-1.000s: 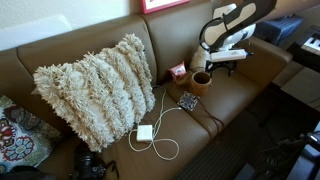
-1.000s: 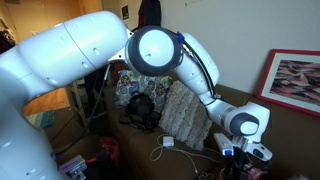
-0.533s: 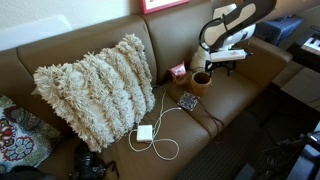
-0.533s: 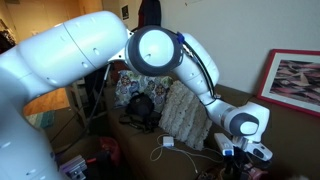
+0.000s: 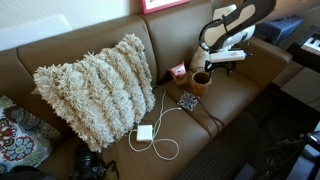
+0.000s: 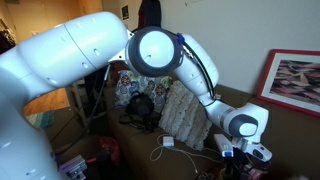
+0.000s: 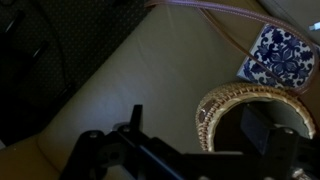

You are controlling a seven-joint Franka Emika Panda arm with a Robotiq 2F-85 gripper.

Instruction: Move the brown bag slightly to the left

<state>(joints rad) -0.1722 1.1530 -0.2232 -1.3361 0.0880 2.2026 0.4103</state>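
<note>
My open gripper is hanging high on the armrest side of the brown bag [image 5: 213,83], so next I move over toward the bag's rim [image 7: 209,112] and then lower my fingers around it first.
The brown bag [image 5: 201,82] is a small orange-brown woven cup that stands upright on the brown couch seat, near the right armrest. My gripper [image 5: 214,69] hangs right over it. In the wrist view the bag's round rim [image 7: 207,118] and dark mouth fill the lower right. My gripper [image 7: 198,125] is open and hovers above the rim, with one finger over the mouth and the other outside over the bare seat. In an exterior view my gripper [image 6: 241,152] is low over the couch and the bag is hidden.
A flat blue patterned square [image 5: 188,101] lies just in front of the bag and also shows in the wrist view [image 7: 275,52]. A pink box [image 5: 178,71] stands behind it. A white charger [image 5: 145,132] with a looping cable and a shaggy cream pillow [image 5: 95,88] lie further along the seat.
</note>
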